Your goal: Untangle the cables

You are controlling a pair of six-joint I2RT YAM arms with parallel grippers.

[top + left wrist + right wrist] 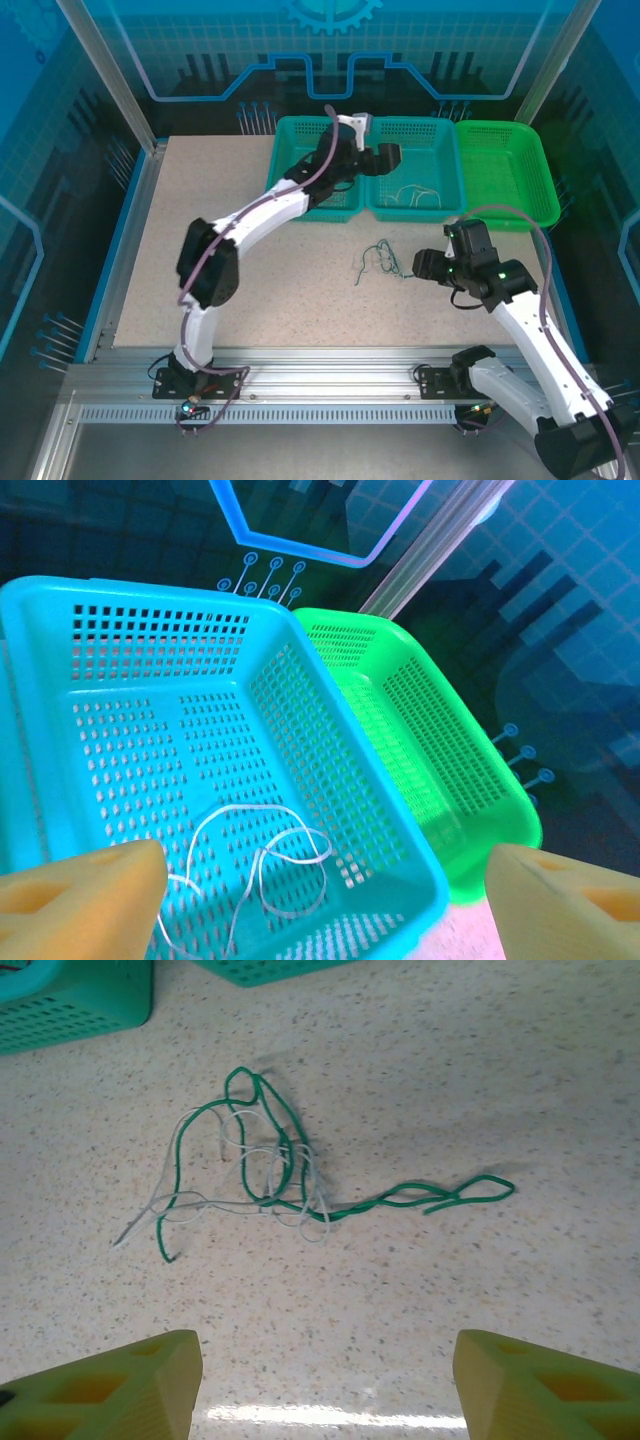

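The whitish-grey coils run through the dark green loops. My right gripper should pull the whitish-grey cable free while my left gripper holds the dark green cable.
A dark green cable and a whitish-grey cable lie tangled together on the speckled table, also seen from above as a small knot. My right gripper hovers open just short of that tangle, nothing between its fingers. A loose whitish cable lies looped on the floor of the middle teal basket; from above it shows as a pale squiggle. My left gripper hangs open over that basket's near edge, holding nothing. A bit of red cable shows in the left teal basket.
Three baskets stand in a row at the table's far edge: a teal one under my left arm, the middle teal one, and a bright green one on the right. The table's raised frame runs along the sides.
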